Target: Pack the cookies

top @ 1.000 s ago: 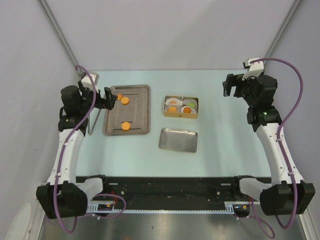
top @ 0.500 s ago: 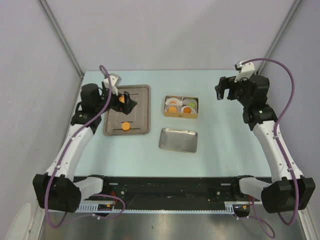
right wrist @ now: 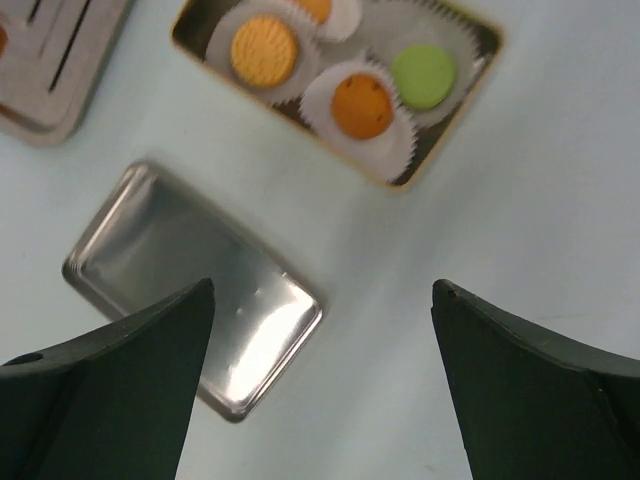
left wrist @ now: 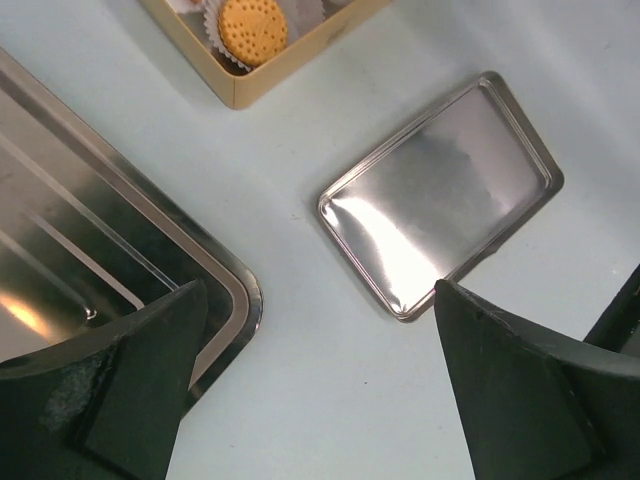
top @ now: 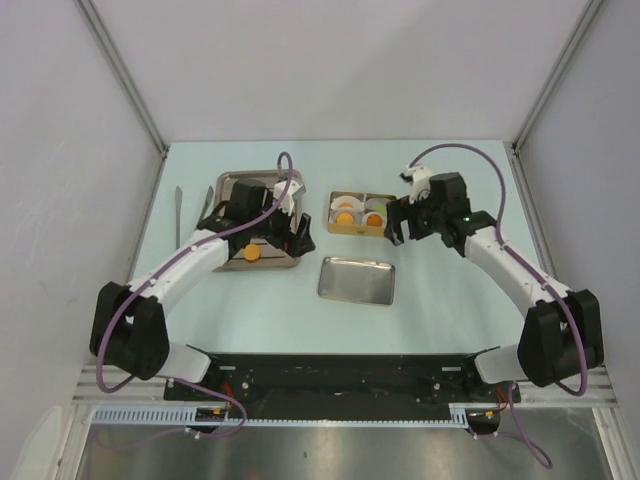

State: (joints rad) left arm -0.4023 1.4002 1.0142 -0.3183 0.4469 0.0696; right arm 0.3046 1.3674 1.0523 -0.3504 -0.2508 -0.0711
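I should use my left gripper on the lid of the box of sweets, which lies flat, and lift its corner by the large tray before my right gripper takes the opposite end.
Orange cookies and one green cookie sit in white paper liners in a gold box. One orange cookie lies on the large metal tray; my left arm hides the rest of that tray. My left gripper is open and empty over the tray's right front corner. In the left wrist view it hangs with its left finger above the large tray's corner. My right gripper is open and empty just right of the box. In the right wrist view it is near a small metal tray.
The small shiny metal tray lies empty in front of the box and also shows in the left wrist view. A thin grey tool lies left of the large tray. Grey walls close in the table on three sides.
Both arms have swung inward. My left gripper moved from the large tray's left edge to its right front corner. My right gripper came down and left to the box's right side.
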